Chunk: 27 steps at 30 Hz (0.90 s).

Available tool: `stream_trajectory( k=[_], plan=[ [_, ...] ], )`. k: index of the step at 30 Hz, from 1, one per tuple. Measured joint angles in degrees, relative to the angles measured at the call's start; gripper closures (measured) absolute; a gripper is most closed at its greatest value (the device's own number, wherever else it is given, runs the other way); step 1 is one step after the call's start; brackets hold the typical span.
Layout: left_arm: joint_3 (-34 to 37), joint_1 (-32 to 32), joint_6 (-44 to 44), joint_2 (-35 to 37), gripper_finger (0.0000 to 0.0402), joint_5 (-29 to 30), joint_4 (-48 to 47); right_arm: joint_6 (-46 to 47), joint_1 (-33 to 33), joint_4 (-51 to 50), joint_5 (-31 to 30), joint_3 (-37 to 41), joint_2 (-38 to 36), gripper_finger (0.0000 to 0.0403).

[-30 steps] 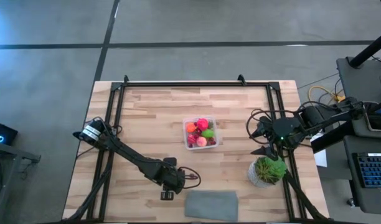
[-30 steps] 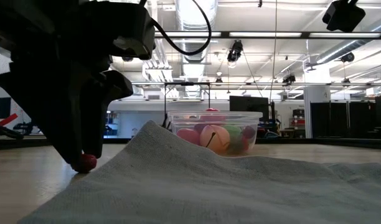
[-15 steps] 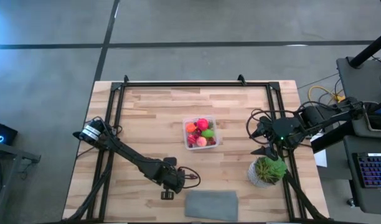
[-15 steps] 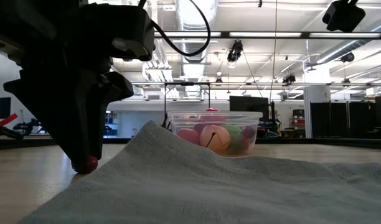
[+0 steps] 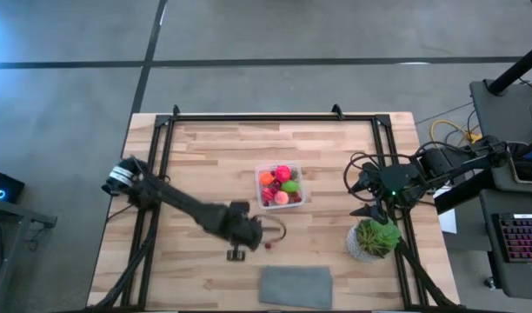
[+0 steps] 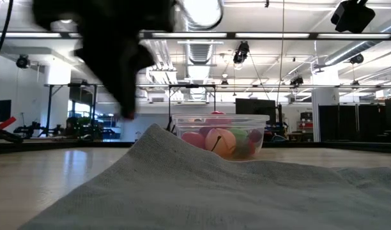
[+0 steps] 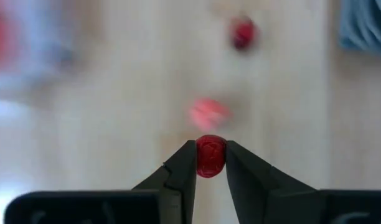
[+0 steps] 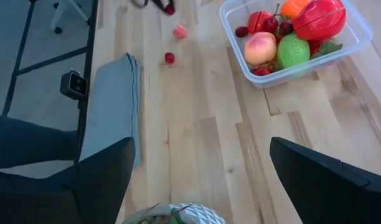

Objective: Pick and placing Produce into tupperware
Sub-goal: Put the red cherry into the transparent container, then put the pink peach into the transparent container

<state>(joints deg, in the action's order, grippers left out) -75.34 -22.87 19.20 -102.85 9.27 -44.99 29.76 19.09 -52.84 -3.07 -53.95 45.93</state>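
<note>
The robot's left gripper should next carry the small red berry [image 7: 211, 155] until it hangs over the open tupperware [image 5: 281, 186], as the berry is between both fingers and clear of the wood.
My left gripper [image 5: 236, 254] hangs over the near middle of the table, left of the grey cloth, shut on a tiny dark red berry [image 7: 210, 155]. In the low view it is a blur [image 6: 125, 114] above the tabletop. Two loose pieces lie on the wood beside it: a pink one [image 8: 180, 31] and another dark red berry [image 8: 170, 58] [image 5: 268, 245]. The clear tupperware [image 5: 258, 184] [image 8: 327, 59] sits mid-table, holding red, orange, green and peach produce [image 8: 290, 34]. My right gripper [image 5: 358, 197] waits open at the table's right side. My left gripper pinches the small red berry [image 7: 210, 155] between its two fingertips [image 7: 185, 163], one on each side, at their free ends only. The fingers come from above, pointing down. The berry is lifted clear of the table.
A folded grey cloth [image 5: 295, 287] [image 6: 214, 185] lies at the near edge, right of the left gripper. A potted green plant [image 5: 373, 239] stands near the right gripper. Black frame rails run along the left, right and far edges. Bare wood lies between the cloth and the tupperware.
My left gripper has closed on the berry and risen from the tabletop, mostly in the last half second. It has shifted toward the far edge and the tupperware. The berry, which rested on the wood, is now lifted clear.
</note>
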Motion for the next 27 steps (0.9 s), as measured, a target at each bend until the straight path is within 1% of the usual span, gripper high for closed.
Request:
stream_trajectory(
  k=[3, 5, 7, 9, 11, 14, 16, 19, 24, 27],
  plan=[
    [-1.67, 5.41, -6.23, 2.81, 0.0338, 3.50, 0.29, 0.27, 0.00, 0.00, 0.00, 0.01, 0.00, 0.0038],
    [-1.98, 10.20, -8.25, 4.46, 0.0338, 3.71, 2.82, 0.88, 0.00, 0.04, -0.01, 0.02, 0.00, 0.0038],
    [-2.00, 15.02, -9.03, 4.86, 0.0338, 0.88, 6.24, 1.61, 0.00, 0.07, -0.01, 0.02, 0.00, 0.0038],
    [-1.87, 19.20, -9.09, 4.55, 0.0338, -2.36, 7.05, 2.32, 0.00, 0.09, 0.00, 0.02, 0.00, 0.0038],
    [-1.87, 21.99, -9.09, 3.72, 0.0338, -3.07, 9.15, 3.13, 0.00, 0.09, 0.00, 0.02, 0.00, 0.0038],
    [-1.81, 23.85, -9.11, 2.71, 0.0330, -3.12, 11.89, 3.48, 0.00, 0.09, -0.02, 0.02, 0.00, 0.0038],
    [-1.81, 24.27, -9.11, 2.63, 0.0313, -2.96, 13.74, 3.67, 0.00, 0.07, 0.00, 0.02, 0.02, 0.0038],
    [-1.83, 24.30, -9.05, 2.65, 0.0271, -2.90, 15.25, 3.67, 0.00, 0.05, -0.01, 0.02, 0.01, 0.0038],
    [-1.44, 23.59, -2.97, 3.53, 0.0190, -3.49, 12.26, 3.41, 0.00, -0.02, -0.22, 0.28, 0.02, 0.0038],
    [-1.34, 21.88, -1.66, 4.63, 0.0157, -6.19, 8.86, 3.41, 0.00, -0.06, -1.10, 0.52, 0.00, 0.0038]
  ],
)
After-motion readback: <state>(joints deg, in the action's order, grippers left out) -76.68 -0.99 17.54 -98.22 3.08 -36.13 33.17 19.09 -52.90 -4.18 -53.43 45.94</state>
